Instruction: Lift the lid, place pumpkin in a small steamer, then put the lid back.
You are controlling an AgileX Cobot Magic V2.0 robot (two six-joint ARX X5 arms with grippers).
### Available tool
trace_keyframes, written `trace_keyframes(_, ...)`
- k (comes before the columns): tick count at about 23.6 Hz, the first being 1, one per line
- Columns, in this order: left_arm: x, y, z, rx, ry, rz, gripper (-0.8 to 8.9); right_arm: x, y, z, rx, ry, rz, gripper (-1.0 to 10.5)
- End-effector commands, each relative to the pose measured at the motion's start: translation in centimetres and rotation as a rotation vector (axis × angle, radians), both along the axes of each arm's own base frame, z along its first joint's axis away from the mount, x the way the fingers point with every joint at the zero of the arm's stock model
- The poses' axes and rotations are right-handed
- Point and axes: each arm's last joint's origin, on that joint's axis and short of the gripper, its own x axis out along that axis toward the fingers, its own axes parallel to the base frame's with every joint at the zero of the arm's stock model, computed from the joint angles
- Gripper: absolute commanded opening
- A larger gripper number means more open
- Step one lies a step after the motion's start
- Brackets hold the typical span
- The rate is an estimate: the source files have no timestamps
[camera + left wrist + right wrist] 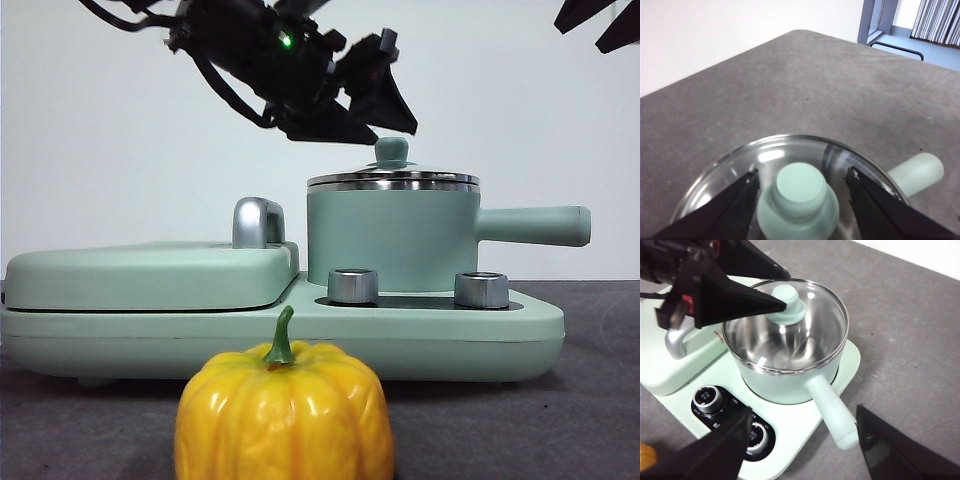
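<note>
The lid will come off and the steamer will stay in place when I lift the lid, because a thin seam runs under the lid's silver rim.
The lid sits on the small steamer, its mint knob up. My left gripper comes in from the upper left, just above the knob. In the left wrist view it is open, one jaw on each side of the knob, with gaps on both sides. The right wrist view shows the lid, the left gripper at the knob, and my right gripper, open and empty, high above the steamer's handle. The pumpkin stands on the table in front.
The steamer stands on a wide mint base unit with two silver knobs. A flat hinged cover with a silver handle lies to its left. The right arm shows as a black tip at the top right.
</note>
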Motion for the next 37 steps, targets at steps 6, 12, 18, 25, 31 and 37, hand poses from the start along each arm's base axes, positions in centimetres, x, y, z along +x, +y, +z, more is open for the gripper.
trace_keyframes(6,0.4,-0.9,-0.6,0.008,-0.004,-0.011,2.22,0.1,0.1,0.6,0.012,-0.009,0.001,3.3)
trace_keyframes(12,0.4,-0.9,-0.6,0.022,-0.022,-0.017,0.07,0.1,0.1,0.6,0.012,-0.009,0.001,3.3)
trace_keyframes(18,0.0,-0.5,2.0,-0.006,-0.083,0.035,0.06,0.1,0.1,0.6,0.012,-0.011,0.000,3.3)
trace_keyframes(25,-2.4,2.1,7.0,-0.010,-0.086,0.050,0.07,0.1,0.1,0.6,0.012,-0.010,0.001,3.3)
trace_keyframes(31,-5.5,7.7,9.9,0.108,0.033,0.196,0.10,-0.3,0.8,0.3,0.001,0.020,0.051,3.3)
trace_keyframes(37,-7.3,11.6,11.4,0.139,0.071,0.357,0.11,-1.5,3.3,-0.5,-0.069,0.068,0.251,3.3)
